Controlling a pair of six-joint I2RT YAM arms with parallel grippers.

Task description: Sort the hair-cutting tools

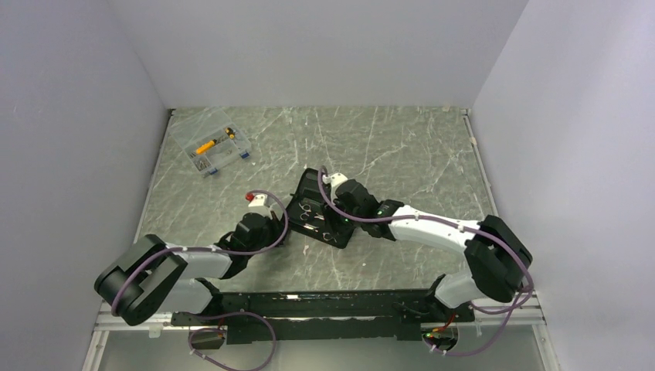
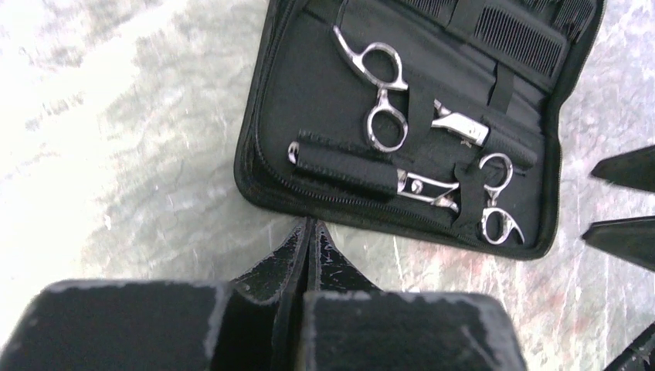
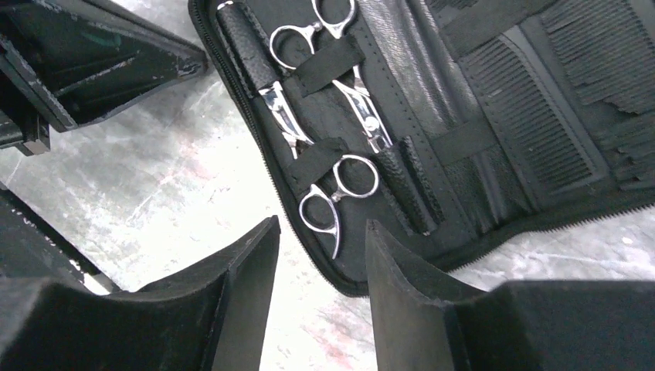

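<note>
The robot's left gripper is shut at the case's zip edge [image 2: 310, 207] and the open case is lying crooked, so that gripper should first open around the case's near corner [image 2: 246, 184] and help straighten the case.
A flat black zip case [image 1: 307, 188] lies open in the middle of the table. Two silver scissors are strapped inside it: one [image 2: 459, 124] with ring handles toward the far side, the other [image 2: 421, 185] along the near edge. They also show in the right wrist view [image 3: 278, 108] [image 3: 369, 120]. A black comb [image 2: 517, 42] [image 3: 521, 127] sits in a slot on the other half. My left gripper [image 2: 309, 226] [image 1: 279, 232] is shut and empty, its tips at the case's zip edge. My right gripper [image 3: 320, 226] [image 1: 344, 220] is open and empty over a case corner, near a scissor ring.
A clear plastic box [image 1: 212, 143] with yellow and small parts stands at the back left. The right gripper's fingers [image 2: 626, 166] show just past the case's side in the left wrist view. Grey walls close in the marble table on three sides.
</note>
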